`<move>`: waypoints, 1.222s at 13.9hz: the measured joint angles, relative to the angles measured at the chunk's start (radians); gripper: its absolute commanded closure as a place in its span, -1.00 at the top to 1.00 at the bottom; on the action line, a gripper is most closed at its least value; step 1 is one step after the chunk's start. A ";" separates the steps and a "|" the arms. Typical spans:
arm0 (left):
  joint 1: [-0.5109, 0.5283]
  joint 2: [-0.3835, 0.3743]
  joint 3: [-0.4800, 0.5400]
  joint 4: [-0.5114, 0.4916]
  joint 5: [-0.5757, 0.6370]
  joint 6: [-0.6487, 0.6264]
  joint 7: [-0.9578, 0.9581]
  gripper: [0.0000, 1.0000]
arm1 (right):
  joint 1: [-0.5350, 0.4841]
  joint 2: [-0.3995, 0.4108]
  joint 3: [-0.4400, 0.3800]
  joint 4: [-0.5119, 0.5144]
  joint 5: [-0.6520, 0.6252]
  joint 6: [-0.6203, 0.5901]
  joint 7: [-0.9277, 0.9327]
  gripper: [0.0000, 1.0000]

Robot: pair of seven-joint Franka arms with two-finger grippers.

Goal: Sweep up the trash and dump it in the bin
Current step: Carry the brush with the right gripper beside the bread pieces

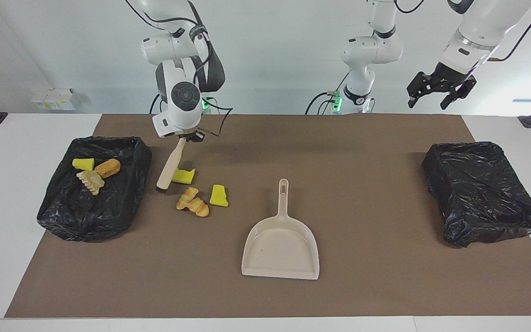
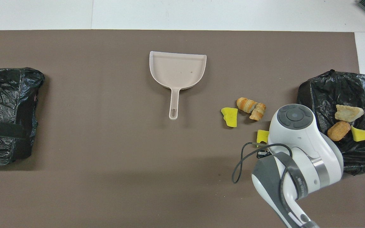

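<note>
The brush (image 1: 170, 166) is slanted toward the bin beside the yellow sponge chunk, so my right gripper should straighten the brush and sweep the chunk toward the second chunk (image 1: 219, 195).
My right gripper (image 1: 187, 137) is shut on the top of a beige-handled brush (image 1: 172, 163). The brush slants down, its dark bristle end low by the mat between a yellow sponge chunk (image 1: 183, 175) and the black-lined bin (image 1: 122, 207). Trash lies on the mat: that chunk, a second yellow chunk (image 1: 218, 195) (image 2: 230, 116) and golden croissant pieces (image 1: 193, 204) (image 2: 251, 107). In the overhead view the right arm hides the brush. The beige dustpan (image 1: 280, 244) (image 2: 177, 69) lies flat, handle toward the robots. My left gripper (image 1: 440, 90) waits open, high over the left arm's end.
The bin at the right arm's end (image 2: 309, 95) holds a yellow chunk (image 1: 83, 163) and two bread pieces (image 1: 107, 168). A second black-lined bin (image 1: 482, 191) (image 2: 8, 110) sits at the left arm's end. A brown mat (image 1: 385, 286) covers the table.
</note>
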 measured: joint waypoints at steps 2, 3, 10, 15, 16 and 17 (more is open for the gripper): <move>0.000 0.000 0.000 0.000 0.000 0.000 0.000 1.00 | -0.040 -0.042 0.001 -0.088 0.000 0.082 -0.050 -1.00; 0.000 0.000 0.000 0.000 0.000 0.000 0.000 1.00 | -0.059 -0.060 0.001 -0.112 0.004 0.098 -0.074 -1.00; 0.000 0.000 0.000 0.000 0.000 0.000 0.000 1.00 | -0.078 -0.084 0.010 -0.137 0.090 0.181 -0.116 -1.00; -0.001 -0.002 -0.005 0.000 0.000 -0.001 0.000 1.00 | -0.080 -0.047 0.009 -0.105 0.132 0.270 -0.230 -1.00; -0.003 -0.003 -0.006 0.000 0.000 -0.001 0.000 1.00 | -0.080 -0.029 0.009 -0.080 0.137 0.270 -0.254 -1.00; -0.013 -0.002 -0.009 0.000 -0.001 0.003 0.000 1.00 | -0.080 -0.006 0.009 -0.054 0.138 0.270 -0.270 -1.00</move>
